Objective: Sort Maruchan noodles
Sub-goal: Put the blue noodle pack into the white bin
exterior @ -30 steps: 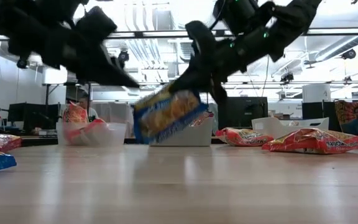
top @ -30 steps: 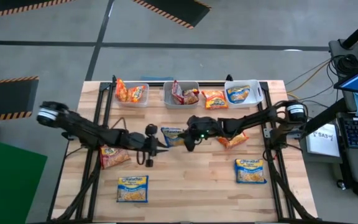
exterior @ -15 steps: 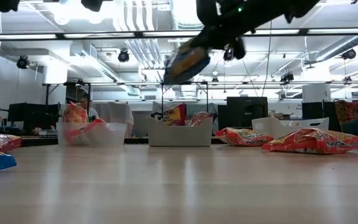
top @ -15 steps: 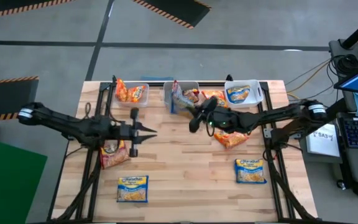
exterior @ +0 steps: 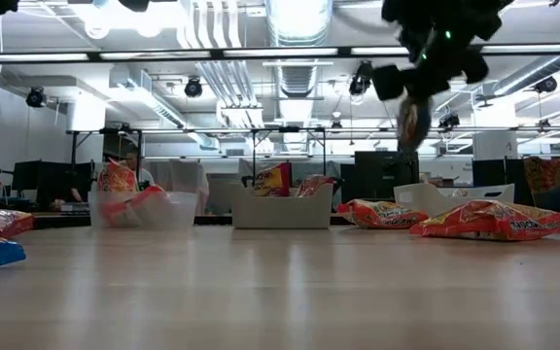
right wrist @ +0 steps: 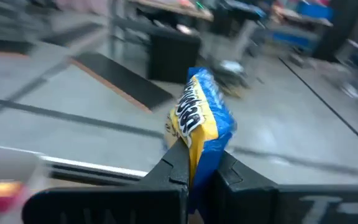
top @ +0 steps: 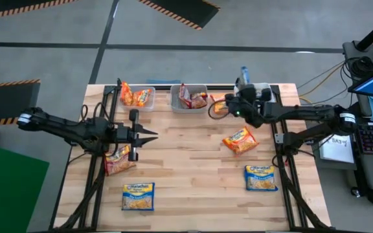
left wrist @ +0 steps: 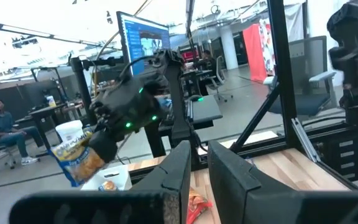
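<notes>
The blue-and-yellow packet's loose end (top: 245, 73) is sticking out above the open bin (top: 264, 87), so my right gripper should keep going down until that end is inside, and then let go.
My right gripper (right wrist: 201, 173) is shut on a blue-and-yellow Maruchan packet (right wrist: 199, 121), high over the far right of the table, above the right bin (top: 264, 90). In the high view the packet (top: 243, 73) shows edge-on. My left gripper (top: 153, 135) hovers shut over the table's left half, holding nothing and pointing toward the right edge. Loose packets lie flat on the table: a red one (top: 118, 160), two blue ones (top: 138, 196) (top: 261, 177) and an orange one (top: 239, 140). My right gripper pinches one end of the blue-and-yellow packet (right wrist: 197, 158) between its two fingers. The fingers run about level and point toward the far edge. The packet sticks out past the fingertips, stands on edge and is lifted clear of the table and bin.
Three bins line the far edge: the left (top: 138, 97) holds orange packets, the middle (top: 190, 97) red ones, and the right is partly hidden by my arm. Another orange packet (top: 220, 103) lies between the middle and right bins. The table's middle is bare wood.
My right gripper has carried the blue-and-yellow packet from above the table's middle up toward the far right, over the right bin. Its wrist turned, so the packet now stands on edge. My left gripper has risen and drawn back toward the left edge.
</notes>
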Controlling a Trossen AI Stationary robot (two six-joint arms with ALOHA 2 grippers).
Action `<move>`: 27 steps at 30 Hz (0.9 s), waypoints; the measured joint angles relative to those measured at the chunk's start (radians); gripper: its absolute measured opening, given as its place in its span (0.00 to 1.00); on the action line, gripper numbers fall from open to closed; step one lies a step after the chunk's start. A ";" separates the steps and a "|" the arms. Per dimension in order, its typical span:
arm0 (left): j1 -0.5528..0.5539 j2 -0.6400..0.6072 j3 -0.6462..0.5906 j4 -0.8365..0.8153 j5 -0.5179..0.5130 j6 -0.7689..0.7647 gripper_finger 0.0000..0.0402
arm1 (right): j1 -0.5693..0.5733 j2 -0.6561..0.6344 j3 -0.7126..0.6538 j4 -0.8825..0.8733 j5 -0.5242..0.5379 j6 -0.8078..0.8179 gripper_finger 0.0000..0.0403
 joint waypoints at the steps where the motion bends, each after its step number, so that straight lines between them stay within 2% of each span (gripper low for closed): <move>1: 0.000 0.000 0.000 0.000 0.000 -0.001 0.10 | -0.024 0.001 -0.003 -0.050 -0.007 0.050 0.02; 3: 0.000 0.000 0.000 -0.001 0.000 -0.001 0.10 | -0.070 0.009 -0.017 -0.096 -0.016 0.096 0.02; 11: 0.000 0.000 -0.001 -0.012 -0.001 -0.002 0.10 | -0.187 0.056 -0.059 -0.075 -0.073 0.093 0.02; 27: 0.000 0.000 -0.001 -0.018 -0.001 -0.002 0.10 | -0.204 0.226 -0.060 0.079 -0.095 0.089 0.02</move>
